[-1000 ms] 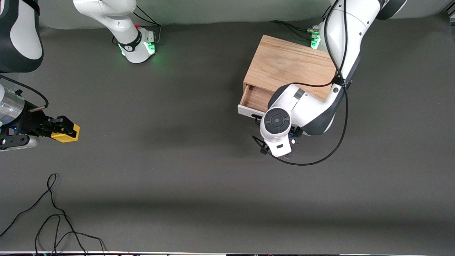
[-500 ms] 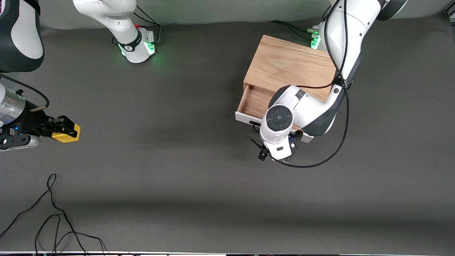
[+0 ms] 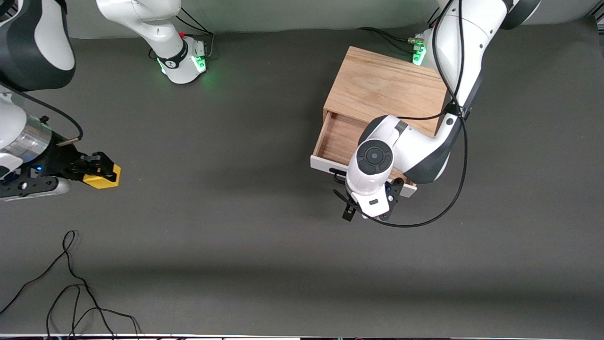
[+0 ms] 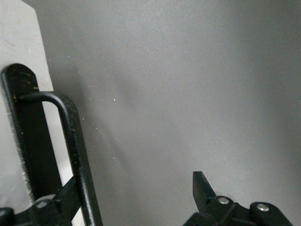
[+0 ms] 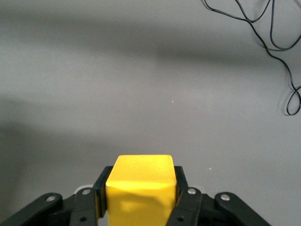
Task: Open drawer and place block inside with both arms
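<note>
Next, I take my left gripper off the drawer's handle (image 4: 77, 134) and swing it out of the way before my right gripper brings the yellow block, because my left gripper's wrist blocks the open drawer (image 3: 343, 139).
The oak-grain box (image 3: 384, 87) stands near the left arm's base. Its drawer (image 3: 337, 134) is pulled out toward the front camera, showing the wood interior and the white front (image 3: 323, 165). My left arm's wrist (image 3: 373, 165) is over the drawer front and hides part of the gripper in the front view. In the left wrist view my left gripper (image 4: 136, 183) is open, with one finger tucked under the black bar handle (image 4: 70, 132). My right gripper (image 3: 96, 172) is shut on the yellow block (image 3: 103, 179) over the table at the right arm's end. The block (image 5: 140, 188) sits squarely between the pads.
A loose black cable (image 3: 71, 283) lies on the mat near the front camera at the right arm's end and shows in the right wrist view (image 5: 282, 42). The green-lit bases (image 3: 181, 61) (image 3: 417, 52) stand along the table's edge farthest from the camera.
The drawer has slid farther out toward the front camera with my left hand at its handle. My right gripper has moved with the block a little toward the drawer.
</note>
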